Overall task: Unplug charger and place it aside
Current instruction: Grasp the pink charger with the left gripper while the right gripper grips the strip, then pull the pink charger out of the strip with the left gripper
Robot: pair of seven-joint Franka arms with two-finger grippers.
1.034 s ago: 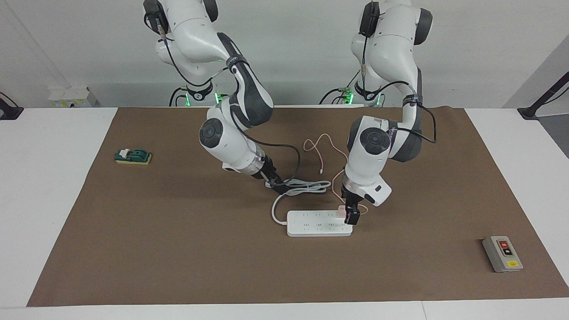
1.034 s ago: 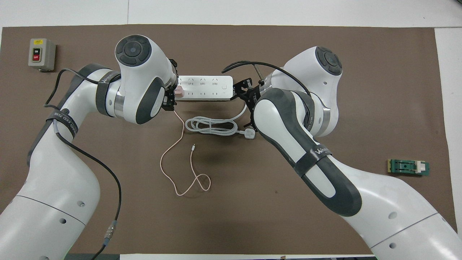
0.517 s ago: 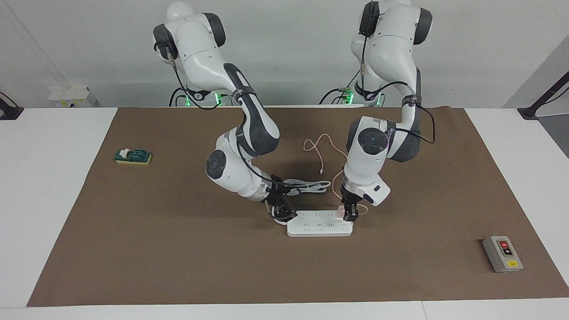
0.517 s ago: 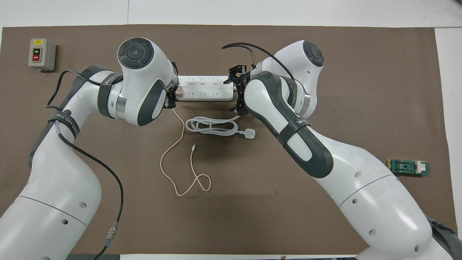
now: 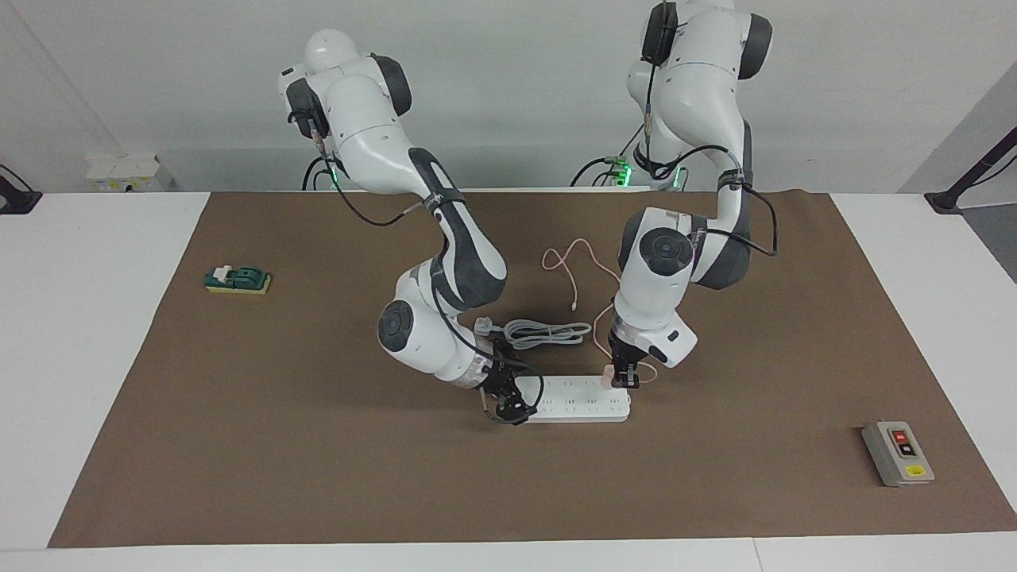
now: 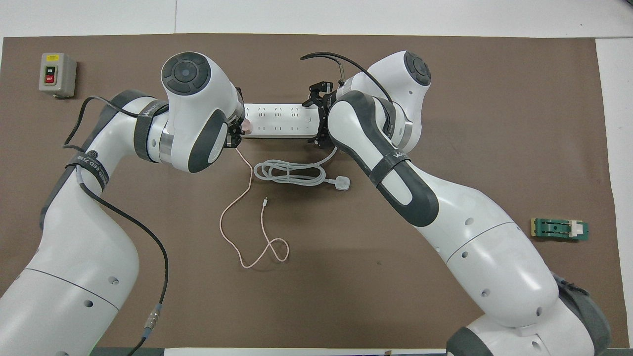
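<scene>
My gripper is going to pull the charger away, and the cable (image 6: pixel 221 224) will trail along, because the thin pink cable's tip (image 6: pixel 264 202) lies loose on the mat.
The pale pink charger (image 5: pixel 610 375) sits plugged into the white power strip (image 5: pixel 576 401) at its end toward the left arm; it also shows in the overhead view (image 6: pixel 246 127). My left gripper (image 5: pixel 624 380) is down on the charger, shut on it. Its thin pink cable (image 6: pixel 237 212) loops over the mat nearer to the robots. My right gripper (image 5: pixel 508 407) is low at the strip's end toward the right arm, open, with a finger on each side of that end (image 6: pixel 316 118).
The strip's thick white cord (image 6: pixel 289 173) lies coiled with its plug (image 6: pixel 341 184) just nearer to the robots than the strip. A grey switch box (image 5: pixel 898 453) sits toward the left arm's end. A green block (image 5: pixel 237 280) sits toward the right arm's end.
My right arm swung from over the coiled white cord down to the strip's end. My left gripper stayed at the charger and closed on it.
</scene>
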